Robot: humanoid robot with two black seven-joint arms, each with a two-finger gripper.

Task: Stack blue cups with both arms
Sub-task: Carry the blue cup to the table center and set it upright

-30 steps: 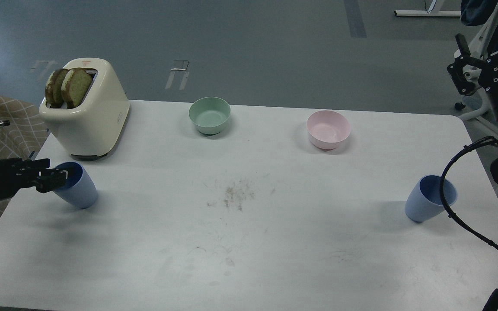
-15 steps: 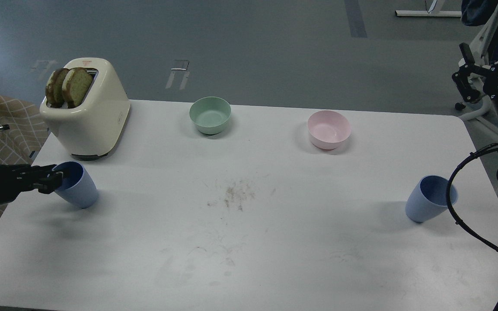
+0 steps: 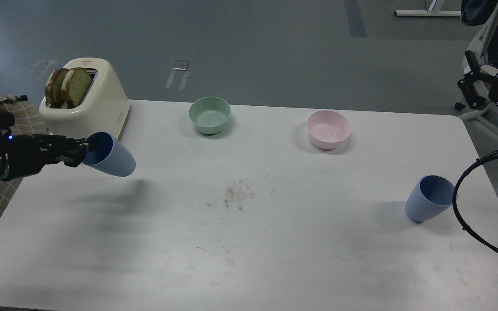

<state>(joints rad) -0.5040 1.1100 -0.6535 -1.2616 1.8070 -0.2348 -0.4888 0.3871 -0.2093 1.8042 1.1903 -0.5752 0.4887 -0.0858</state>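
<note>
The second blue cup (image 3: 429, 199) narrows only slightly toward its base (image 3: 415, 214), so it will sink only partway when I lower it into the other.
My left gripper (image 3: 81, 151) is shut on the rim of one blue cup (image 3: 114, 156) and holds it in the air over the table's left side. The cup is tipped on its side, mouth toward the gripper and base pointing right, in front of the toaster. The second blue cup (image 3: 429, 199) stands upright on the table at the right, mouth up. My right gripper (image 3: 469, 80) hangs beyond the table's far right corner, well above and behind that cup. Its fingers stand apart and hold nothing.
A cream toaster (image 3: 88, 101) with two bread slices stands at the back left. A mint-green bowl (image 3: 209, 114) and a pink bowl (image 3: 328, 129) sit along the back of the white table (image 3: 249, 259). Crumbs lie mid-table. A black cable (image 3: 463, 216) loops beside the right cup.
My left gripper has lifted the left blue cup off the table and carried it up and to the right, tilting it. My right gripper has drifted right and slightly down.
</note>
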